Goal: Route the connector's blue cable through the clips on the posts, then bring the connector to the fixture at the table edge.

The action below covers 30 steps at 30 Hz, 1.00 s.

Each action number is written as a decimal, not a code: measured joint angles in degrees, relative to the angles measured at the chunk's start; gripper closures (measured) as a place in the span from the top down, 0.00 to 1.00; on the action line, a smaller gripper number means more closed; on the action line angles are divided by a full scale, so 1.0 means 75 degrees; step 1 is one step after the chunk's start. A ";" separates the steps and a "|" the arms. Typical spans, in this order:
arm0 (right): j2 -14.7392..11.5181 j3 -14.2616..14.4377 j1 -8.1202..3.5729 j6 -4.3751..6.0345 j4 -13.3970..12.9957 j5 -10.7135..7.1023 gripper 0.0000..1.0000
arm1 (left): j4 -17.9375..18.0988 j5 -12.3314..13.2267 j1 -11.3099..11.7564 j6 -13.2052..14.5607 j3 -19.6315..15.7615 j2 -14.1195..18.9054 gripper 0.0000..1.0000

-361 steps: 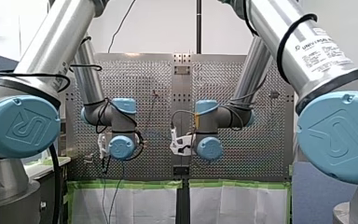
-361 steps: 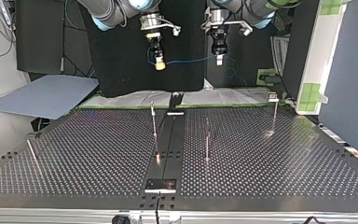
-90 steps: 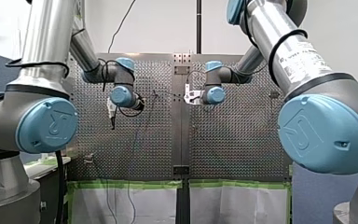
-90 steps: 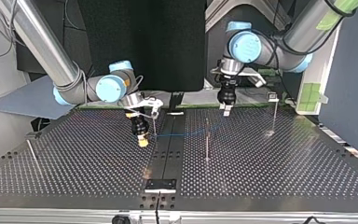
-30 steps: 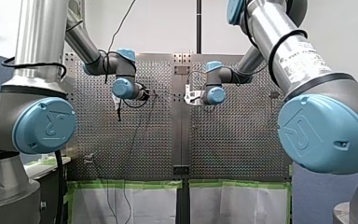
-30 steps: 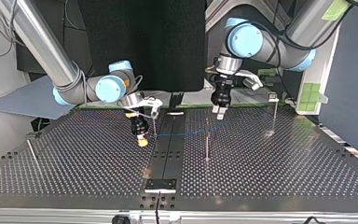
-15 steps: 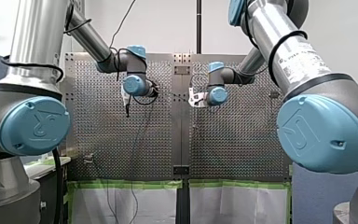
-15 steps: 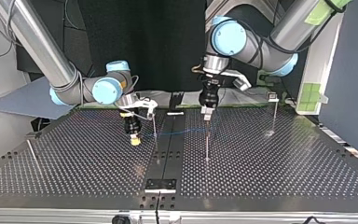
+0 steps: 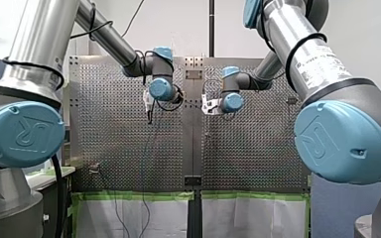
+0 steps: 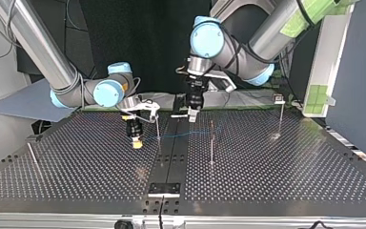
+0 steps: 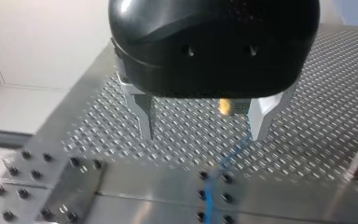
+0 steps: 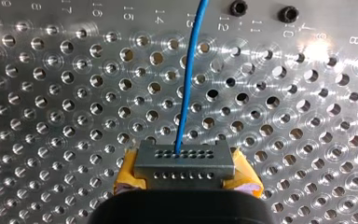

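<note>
The blue cable (image 12: 186,93) comes up from the grey connector (image 12: 178,153) in a gentle bend. I expect the cable to lean aside in a smooth curve when I carry it.
My right gripper (image 12: 184,173) is shut on the grey connector (image 12: 184,161), its yellow pads on either side. The blue cable (image 12: 189,79) runs from the connector out over the perforated table. In the top view my right gripper (image 10: 136,141) hangs low beside a thin post (image 10: 157,125), and the cable (image 10: 181,135) stretches from it toward a second post (image 10: 212,143). My left gripper (image 10: 190,114) hovers over the table's centre strip, above the cable. Its metal fingers (image 11: 145,114) stand open with nothing between them; the cable (image 11: 210,196) lies below.
A third post (image 10: 280,117) stands at the top view's right, and a slanted rod (image 10: 33,160) at its left. A small plate fixture (image 10: 164,189) sits at the near table edge on the centre strip (image 10: 171,157). A black bracket (image 10: 179,102) stands at the far edge.
My left arm has swung toward the top view's left, from beyond the second post to over the centre strip. My right gripper has shifted slightly leftward, still shut on the connector.
</note>
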 joint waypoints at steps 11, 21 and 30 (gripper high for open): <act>0.0033 0.0000 -0.0003 -0.0005 0.0012 -0.0001 0.00 | -0.0163 -0.0756 -0.0756 0.0141 0.0631 -0.0351 1.00; 0.0062 0.0002 -0.0003 -0.0008 0.0032 -0.0001 0.00 | -0.0088 -0.1423 -0.0876 0.0199 0.0895 -0.0940 1.00; 0.0086 0.0000 -0.0005 -0.0009 0.0025 -0.0001 0.00 | 0.0005 -0.2015 -0.0708 0.0306 0.0900 -0.0988 1.00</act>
